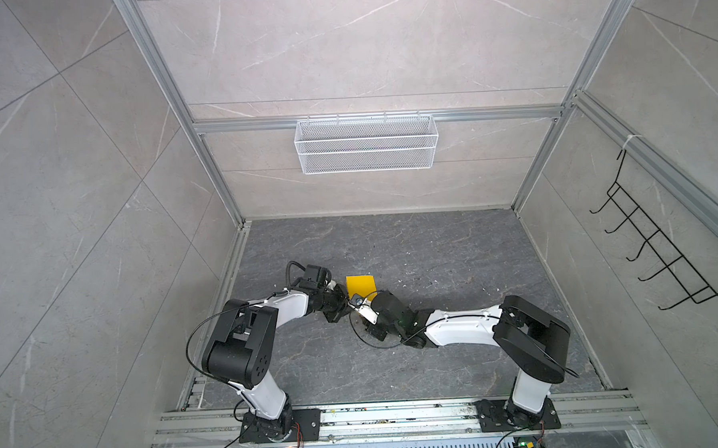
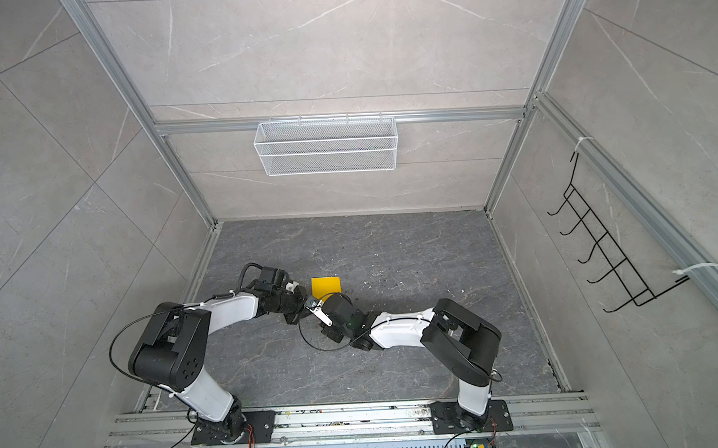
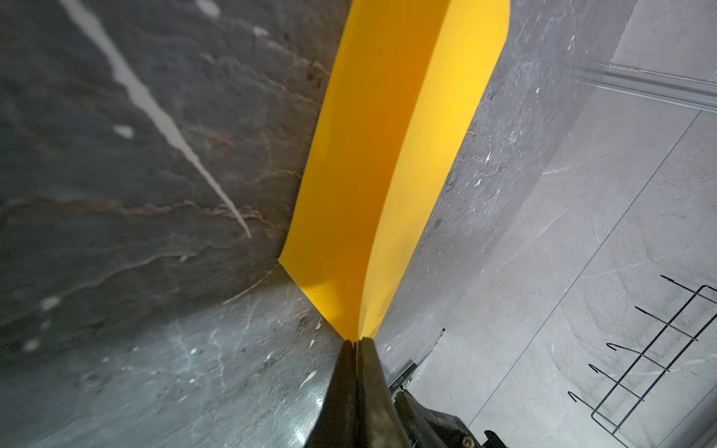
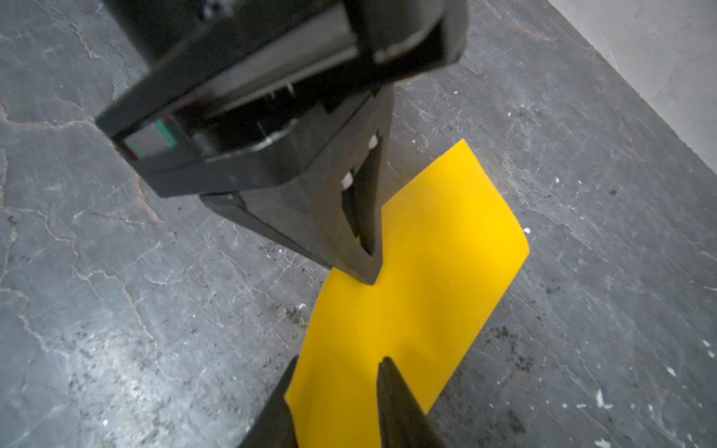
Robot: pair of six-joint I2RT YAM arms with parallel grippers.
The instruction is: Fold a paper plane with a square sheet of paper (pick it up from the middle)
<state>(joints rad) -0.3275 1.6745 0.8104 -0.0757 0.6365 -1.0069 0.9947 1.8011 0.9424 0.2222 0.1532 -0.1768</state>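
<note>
The sheet's end is pinched in the robot's left gripper while its two layers spread apart, and the sheet should next be swung round to the side of the grippers nearer the robot's base.
The square sheet of paper is bright yellow and lies doubled over on the dark stone floor, between the two arms. My left gripper is shut on one end of it, and two layers fan out from its tips. In the right wrist view the left gripper's tip sits on the sheet. My right gripper is open at the sheet's near edge. One of its fingers lies over the paper, while the paper's edge partly hides the other.
A white mesh basket hangs on the back wall. A black wire hook rack juts from the right wall. Aluminium rails carry both arm bases at the front. Small white scraps dot the floor.
</note>
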